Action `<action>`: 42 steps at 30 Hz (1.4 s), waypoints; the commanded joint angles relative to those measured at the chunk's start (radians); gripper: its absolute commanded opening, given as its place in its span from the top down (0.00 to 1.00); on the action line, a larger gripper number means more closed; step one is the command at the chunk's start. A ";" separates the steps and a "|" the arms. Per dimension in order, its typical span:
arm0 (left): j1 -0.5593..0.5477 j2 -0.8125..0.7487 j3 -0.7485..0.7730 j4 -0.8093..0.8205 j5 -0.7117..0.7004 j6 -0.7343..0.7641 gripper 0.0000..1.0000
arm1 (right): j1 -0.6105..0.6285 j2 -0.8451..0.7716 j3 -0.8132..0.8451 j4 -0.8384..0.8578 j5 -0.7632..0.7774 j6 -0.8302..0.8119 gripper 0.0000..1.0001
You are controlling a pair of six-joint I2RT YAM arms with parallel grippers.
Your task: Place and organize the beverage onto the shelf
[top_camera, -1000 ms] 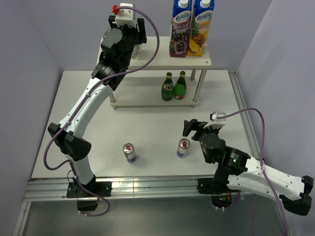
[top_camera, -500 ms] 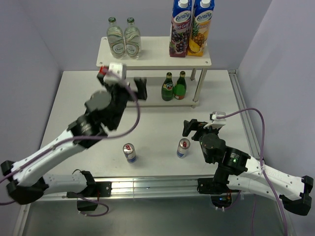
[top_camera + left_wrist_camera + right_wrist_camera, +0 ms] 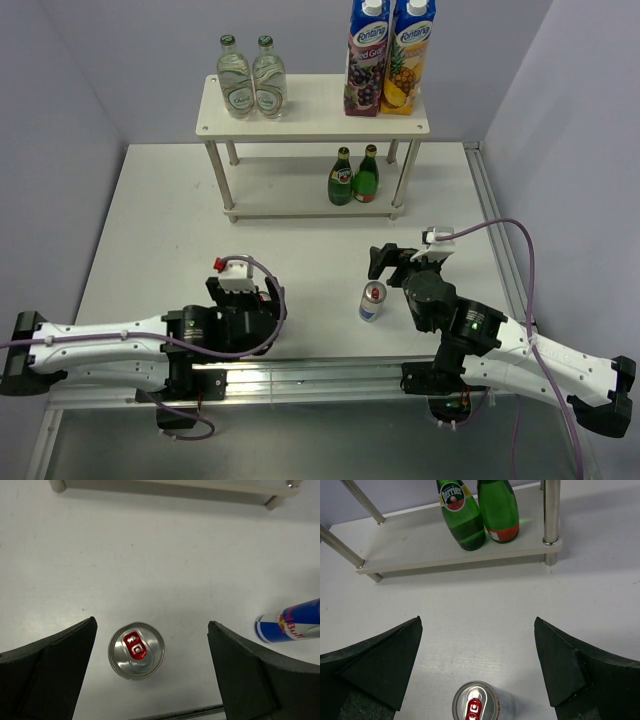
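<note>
I can see the red-tabbed can (image 3: 135,645) standing upright and free between my left gripper's open fingers, so I carry on going down until they are on either side of its silver top (image 3: 143,665) and then close them.
The cream-white shelf (image 3: 310,112) holds two clear bottles (image 3: 251,78) on its top board and two dark green bottles (image 3: 353,176) on its lower board. One slim can (image 3: 373,300) stands on the table. My left gripper (image 3: 262,298) is open and hangs over the other can (image 3: 136,650), which stands between its fingers, nearer the left one and untouched; the top view hides this can. My right gripper (image 3: 385,262) is open, just behind the first can (image 3: 479,703). The green bottles (image 3: 480,511) show ahead of it.
Two tall juice cartons (image 3: 390,55) stand at the right end of the top board. The shelf's legs (image 3: 550,510) frame the lower board (image 3: 445,547). The right can (image 3: 292,626) lies at the edge of the left wrist view. Walls close in left, right and behind.
My left arm has come down from the top board, leaving the two clear bottles there, and now hovers open over the left can. The right arm has barely moved.
</note>
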 commanded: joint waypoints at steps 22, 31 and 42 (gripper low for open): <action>-0.156 0.330 -0.078 -0.158 -0.134 -0.602 0.01 | 0.004 -0.004 -0.003 0.011 -0.011 0.015 0.00; -0.079 0.372 -0.152 0.098 -0.122 -0.390 0.01 | 0.004 0.001 -0.003 0.014 -0.016 0.012 0.00; -0.009 0.468 -0.180 0.175 -0.127 -0.399 0.24 | 0.004 0.021 -0.002 0.026 -0.023 0.005 0.00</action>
